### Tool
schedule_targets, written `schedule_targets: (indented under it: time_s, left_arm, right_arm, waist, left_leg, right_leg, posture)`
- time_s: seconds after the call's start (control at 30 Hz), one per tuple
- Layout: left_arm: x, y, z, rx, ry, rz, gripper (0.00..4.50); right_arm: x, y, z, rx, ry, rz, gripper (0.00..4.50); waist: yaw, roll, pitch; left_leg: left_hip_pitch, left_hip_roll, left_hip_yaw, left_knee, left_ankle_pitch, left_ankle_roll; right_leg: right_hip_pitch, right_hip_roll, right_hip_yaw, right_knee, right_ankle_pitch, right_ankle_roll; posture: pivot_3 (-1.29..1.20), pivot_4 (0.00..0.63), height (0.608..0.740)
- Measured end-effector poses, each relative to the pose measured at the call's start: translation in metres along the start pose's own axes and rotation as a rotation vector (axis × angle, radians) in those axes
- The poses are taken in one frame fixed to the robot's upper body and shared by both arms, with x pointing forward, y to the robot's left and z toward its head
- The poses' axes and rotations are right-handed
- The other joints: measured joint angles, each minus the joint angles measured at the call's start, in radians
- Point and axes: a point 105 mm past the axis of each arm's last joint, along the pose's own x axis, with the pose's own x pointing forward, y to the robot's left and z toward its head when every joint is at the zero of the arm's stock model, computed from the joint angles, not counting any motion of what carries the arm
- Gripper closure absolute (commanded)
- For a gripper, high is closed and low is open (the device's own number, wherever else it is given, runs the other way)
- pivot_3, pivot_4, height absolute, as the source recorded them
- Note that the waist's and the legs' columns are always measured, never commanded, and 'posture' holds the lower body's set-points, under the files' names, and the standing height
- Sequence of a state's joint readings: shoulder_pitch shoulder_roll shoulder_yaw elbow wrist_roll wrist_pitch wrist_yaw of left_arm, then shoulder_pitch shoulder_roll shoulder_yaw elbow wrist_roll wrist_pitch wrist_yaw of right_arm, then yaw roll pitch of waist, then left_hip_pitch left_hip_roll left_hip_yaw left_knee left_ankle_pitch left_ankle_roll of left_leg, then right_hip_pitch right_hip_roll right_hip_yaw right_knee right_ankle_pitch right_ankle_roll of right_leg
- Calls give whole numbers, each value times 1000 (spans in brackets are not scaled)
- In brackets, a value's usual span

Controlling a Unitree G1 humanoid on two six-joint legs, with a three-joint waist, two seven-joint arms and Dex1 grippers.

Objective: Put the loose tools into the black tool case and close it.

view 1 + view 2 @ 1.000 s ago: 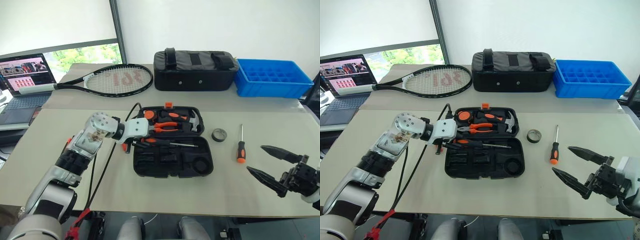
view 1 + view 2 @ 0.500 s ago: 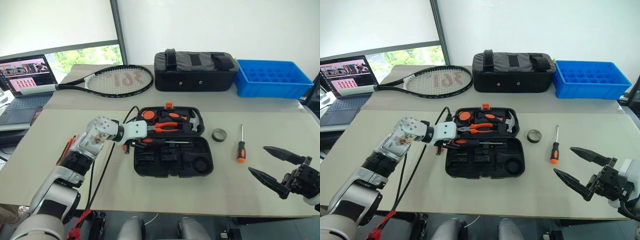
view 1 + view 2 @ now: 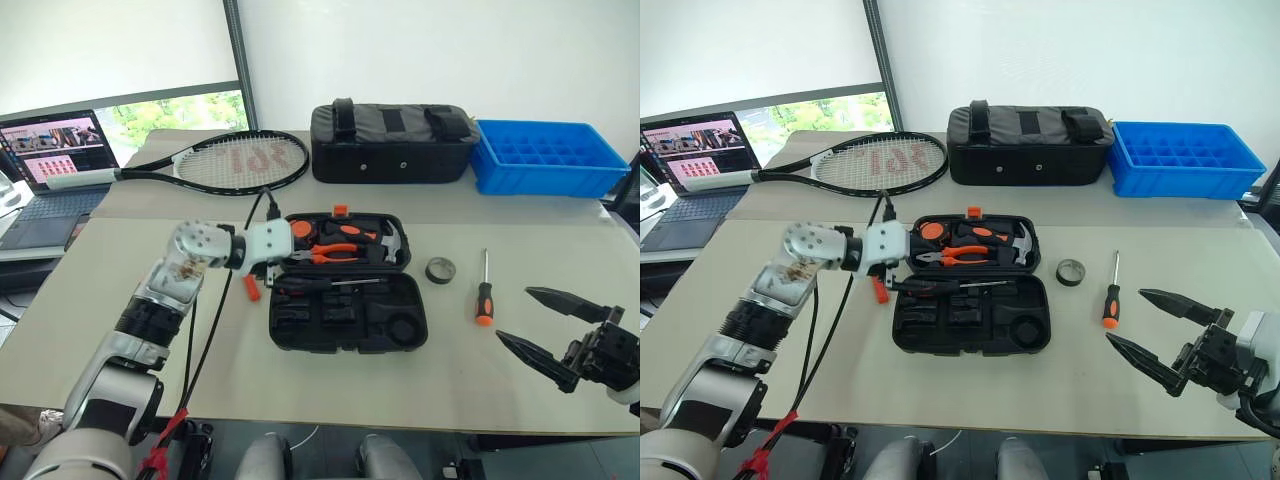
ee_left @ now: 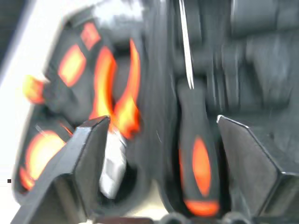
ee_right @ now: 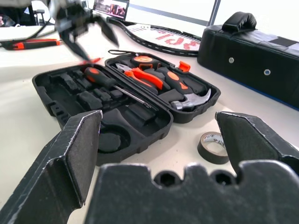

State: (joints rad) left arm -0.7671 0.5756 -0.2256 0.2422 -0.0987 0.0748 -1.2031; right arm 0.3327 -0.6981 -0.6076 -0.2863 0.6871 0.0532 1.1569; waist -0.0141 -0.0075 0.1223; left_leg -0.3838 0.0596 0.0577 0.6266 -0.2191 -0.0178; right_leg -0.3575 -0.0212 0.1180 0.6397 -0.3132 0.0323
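Observation:
The second screwdriver [image 3: 485,302] should nest head-to-tail when the robot lowers it in, because the first screwdriver's thin stem leaves a hollow [image 3: 378,296] next to that stem.
The black tool case [image 3: 400,325] lies open in the middle of the table, with pliers, a hammer and other orange-handled tools in its lid half. My left gripper [image 3: 283,262] hovers open over the case's left end, above an orange-and-black screwdriver [image 4: 194,154] that lies in a slot. A small orange pointed piece [image 3: 252,290] rests on the table just left of the case. To the right of the case lie a dark tape roll [image 3: 439,269] and another screwdriver [image 3: 482,292]. My right gripper [image 3: 513,315] is open and empty near the table's right front. An orange-and-black utility knife [image 5: 29,44] lies to the left of the case.
A tennis racket [image 3: 225,161], a black fabric bag [image 3: 392,142] and a blue crate [image 3: 548,156] line the far side. A laptop [image 3: 52,160] stands at the far left. Cables hang from my left arm over the table's front edge.
My left gripper opened, let go of the screwdriver in the case and rose a little. The right arm stayed still.

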Motion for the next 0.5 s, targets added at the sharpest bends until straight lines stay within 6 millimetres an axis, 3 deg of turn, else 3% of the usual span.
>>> schedule_targets:
  time_s: [0.03,0.07,0.13,0.37,0.5]
  left_arm:
    - [-1,5,11,-23,-64,20,615]
    - [3,8,21,-42,-128,34,1147]
    - [13,5,27,-74,-184,22,1714]
    - [52,-16,-9,-251,-180,-23,4368]
    - [66,-27,-37,-342,-163,-19,4368]
  right_arm:
    - [0,0,0,0,0,-1,0]
    - [0,0,0,-2,1,-1,0]
    - [2,-1,0,-6,-1,0,0]
    - [3,-1,-1,-10,6,2,0]
    - [3,-1,-1,-8,9,1,0]
  waist:
    - [0,0,0]
    - [0,0,0]
    - [2,1,0]
    - [-3,0,0]
    - [-2,0,0]
  left_leg:
    - [0,0,0,0,0,0]
    - [0,-1,0,1,0,0]
    - [1,-2,-1,1,0,0]
    - [0,-6,-7,1,1,1]
    - [-1,-8,-9,1,1,1]
  right_leg:
    - [1,0,0,0,0,0]
    - [2,0,0,0,0,0]
    - [3,-1,0,0,-1,2]
    - [2,-1,2,0,-1,2]
    - [2,-1,3,0,-1,2]
  posture:
    - [0,150,707]
    - [0,150,707]
    - [0,150,707]
    - [0,150,707]
    - [0,150,707]
